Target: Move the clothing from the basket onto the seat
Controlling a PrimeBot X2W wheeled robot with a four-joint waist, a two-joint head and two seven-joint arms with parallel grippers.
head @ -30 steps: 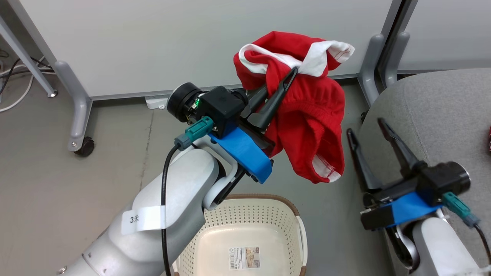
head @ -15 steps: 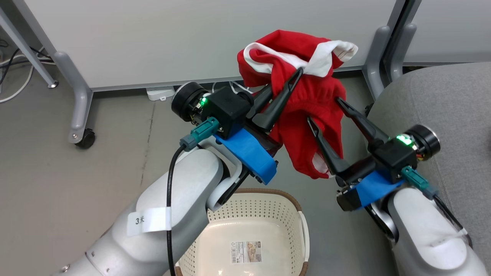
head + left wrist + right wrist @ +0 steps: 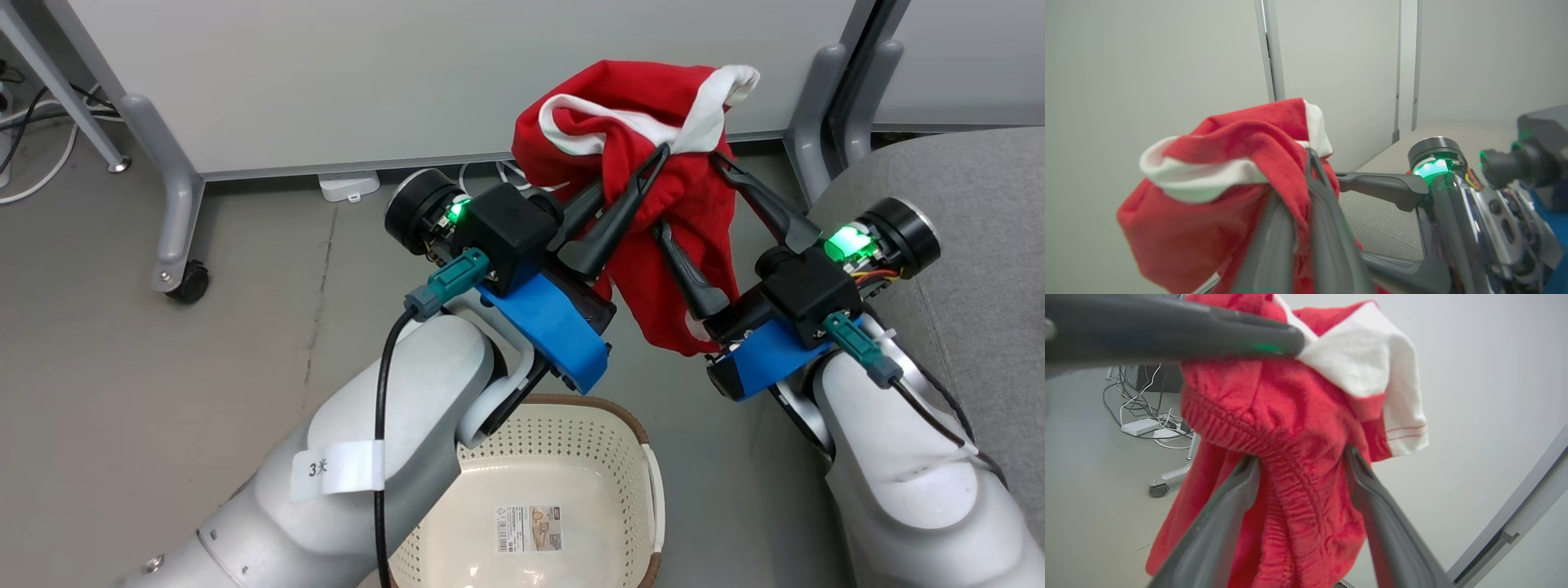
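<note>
My right gripper is going to carry the red garment [image 3: 697,217], which will hang down over the gripper, still bunched up, because the ribbed waistband [image 3: 1296,487] is gathered in limp folds.
A red garment [image 3: 678,220] with white trim hangs in the air above the floor, with my left gripper [image 3: 645,167] shut on its upper folds. In the left wrist view the cloth [image 3: 1229,171] is bunched over my shut fingers [image 3: 1327,228]. My right gripper [image 3: 687,194] is open, one finger on each side of the hanging cloth. In the right wrist view the ribbed waistband [image 3: 1298,486] lies between the spread fingers [image 3: 1224,514]. The cream basket [image 3: 633,445] stands below on the floor, holding no clothes. The grey seat [image 3: 971,188] is at the right edge.
White partition panels on grey wheeled legs [image 3: 175,212] stand behind. Cables and a white power strip [image 3: 349,186] lie at the wall's foot. A label sticker [image 3: 529,529] is on the basket's bottom. Grey floor [image 3: 163,367] spreads to the left.
My right arm has swung up and left from beside the seat, and its open fingers now straddle the hanging garment. The left gripper has kept its hold and drifted slightly right.
</note>
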